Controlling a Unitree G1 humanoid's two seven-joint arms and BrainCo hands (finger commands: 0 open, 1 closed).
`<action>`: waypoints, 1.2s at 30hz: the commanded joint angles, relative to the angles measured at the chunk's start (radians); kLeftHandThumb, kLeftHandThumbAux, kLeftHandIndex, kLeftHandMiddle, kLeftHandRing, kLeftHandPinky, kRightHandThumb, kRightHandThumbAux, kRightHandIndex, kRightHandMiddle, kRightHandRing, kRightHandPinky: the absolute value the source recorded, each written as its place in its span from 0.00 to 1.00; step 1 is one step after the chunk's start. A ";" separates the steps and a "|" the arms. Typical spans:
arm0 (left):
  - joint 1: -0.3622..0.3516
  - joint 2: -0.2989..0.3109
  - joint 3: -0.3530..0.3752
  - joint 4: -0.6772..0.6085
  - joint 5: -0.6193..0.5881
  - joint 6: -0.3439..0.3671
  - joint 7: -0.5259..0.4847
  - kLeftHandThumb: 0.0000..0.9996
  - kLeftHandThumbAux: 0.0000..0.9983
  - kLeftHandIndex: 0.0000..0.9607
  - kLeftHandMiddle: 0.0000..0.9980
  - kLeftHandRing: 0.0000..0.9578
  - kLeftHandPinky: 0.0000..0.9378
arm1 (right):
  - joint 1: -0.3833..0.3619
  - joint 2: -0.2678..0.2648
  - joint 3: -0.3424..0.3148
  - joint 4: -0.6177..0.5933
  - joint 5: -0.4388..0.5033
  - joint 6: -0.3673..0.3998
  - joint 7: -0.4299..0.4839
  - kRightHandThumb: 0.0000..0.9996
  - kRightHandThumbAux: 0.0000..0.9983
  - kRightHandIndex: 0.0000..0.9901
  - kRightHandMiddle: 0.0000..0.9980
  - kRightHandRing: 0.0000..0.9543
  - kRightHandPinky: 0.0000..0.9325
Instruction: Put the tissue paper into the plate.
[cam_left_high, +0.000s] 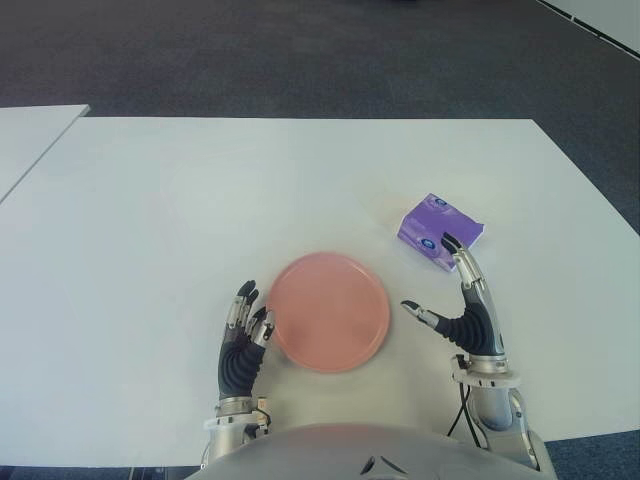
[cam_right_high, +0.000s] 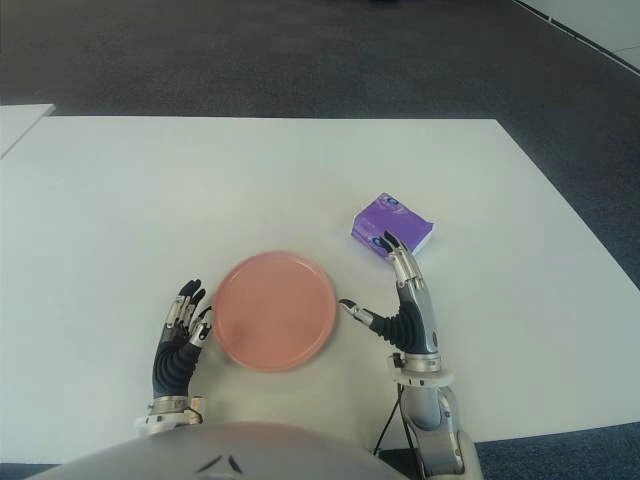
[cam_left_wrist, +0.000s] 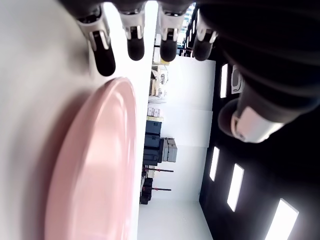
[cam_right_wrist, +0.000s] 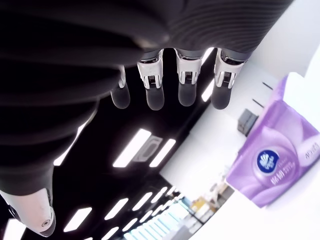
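The purple tissue pack (cam_left_high: 441, 231) has a thick, squared side (cam_left_high: 427, 245) in view. It will therefore stay one full block instead of sagging when I pick it up.
A purple tissue pack (cam_left_high: 440, 233) lies on the white table (cam_left_high: 200, 200), right of and beyond a pink plate (cam_left_high: 330, 311) that holds nothing. My right hand (cam_left_high: 465, 300) stands just short of the pack, fingers straight and spread, thumb out toward the plate, holding nothing; its fingertips (cam_right_wrist: 186, 95) show apart from the pack (cam_right_wrist: 272, 165) in the right wrist view. At the plate's left edge is my left hand (cam_left_high: 245, 330), fingers relaxed and holding nothing, with the plate's rim (cam_left_wrist: 100, 165) close beside its fingertips (cam_left_wrist: 135, 47).
A second white table (cam_left_high: 30, 140) adjoins at the far left. Dark carpet (cam_left_high: 300, 60) lies beyond the table's far edge and off its right side. The table's near edge runs just in front of my body.
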 joint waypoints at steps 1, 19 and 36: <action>0.002 -0.048 0.002 0.079 -0.008 0.048 0.018 0.11 0.61 0.07 0.07 0.05 0.03 | -0.030 0.001 -0.005 -0.064 -0.102 0.107 -0.011 0.21 0.60 0.04 0.05 0.03 0.01; -0.015 -0.050 -0.007 0.096 0.002 0.028 0.033 0.12 0.62 0.06 0.07 0.05 0.04 | -0.293 -0.107 0.050 0.150 -0.215 0.296 -0.084 0.28 0.54 0.04 0.06 0.06 0.07; -0.025 -0.052 -0.010 0.112 0.019 0.012 0.052 0.14 0.63 0.06 0.07 0.05 0.05 | -0.501 -0.209 0.126 0.392 -0.186 0.390 -0.075 0.30 0.55 0.04 0.03 0.04 0.06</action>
